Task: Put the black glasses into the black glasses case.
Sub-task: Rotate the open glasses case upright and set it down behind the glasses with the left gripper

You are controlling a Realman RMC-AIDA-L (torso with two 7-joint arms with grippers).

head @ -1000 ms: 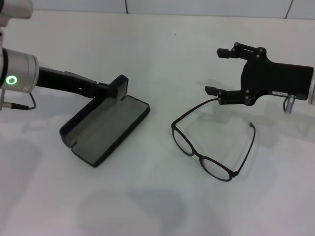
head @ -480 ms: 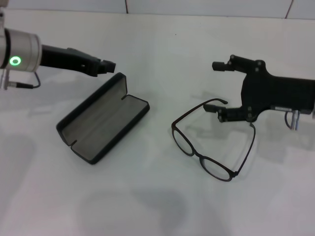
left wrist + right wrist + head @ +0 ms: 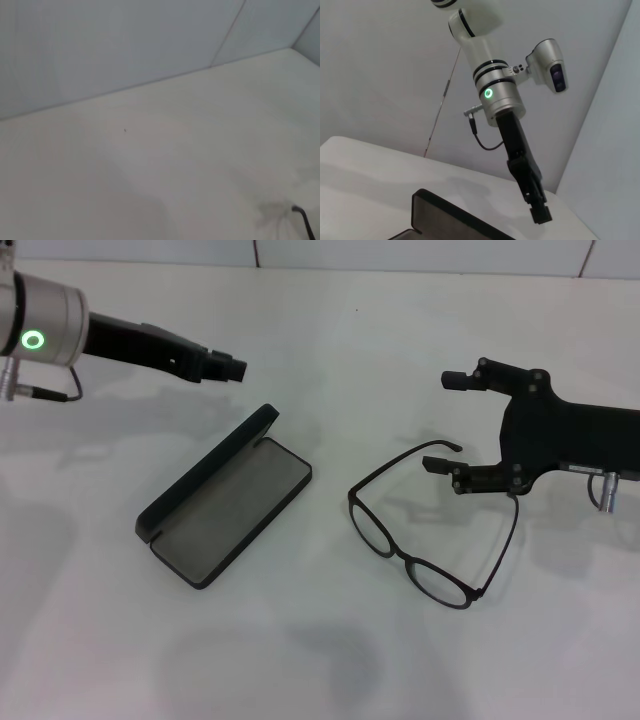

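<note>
Next, I grab the case's lid point(image 3: 206, 473) with my left gripper and turn the case straight before the glasses go in, because the black glasses case point(image 3: 232, 512) is at a slant to the table's edge.
The black glasses point(image 3: 428, 532) lie unfolded on the white table point(image 3: 330, 640), lenses toward me and temple arms pointing away. My right gripper point(image 3: 445, 422) is open and empty just behind them, with its nearer finger point(image 3: 437, 465) close beside one temple tip. The black glasses case point(image 3: 232, 508) lies open at centre left, grey lining up, with its lid standing steeply along the far side. Its edge also shows in the right wrist view point(image 3: 451, 217). My left gripper point(image 3: 230, 367) is shut and empty, hovering above and behind the case, apart from it. It also shows in the right wrist view point(image 3: 540, 214).
The white table runs back to a pale wall point(image 3: 400, 252). The left wrist view shows only bare table point(image 3: 150, 190) and wall, with a thin black hooked piece at the frame's edge point(image 3: 303, 221).
My left gripper has come off the case lid and risen up and back. The case has shifted slightly right and its lid stands steeper. My right gripper has eased toward the front, beside the temple tips.
</note>
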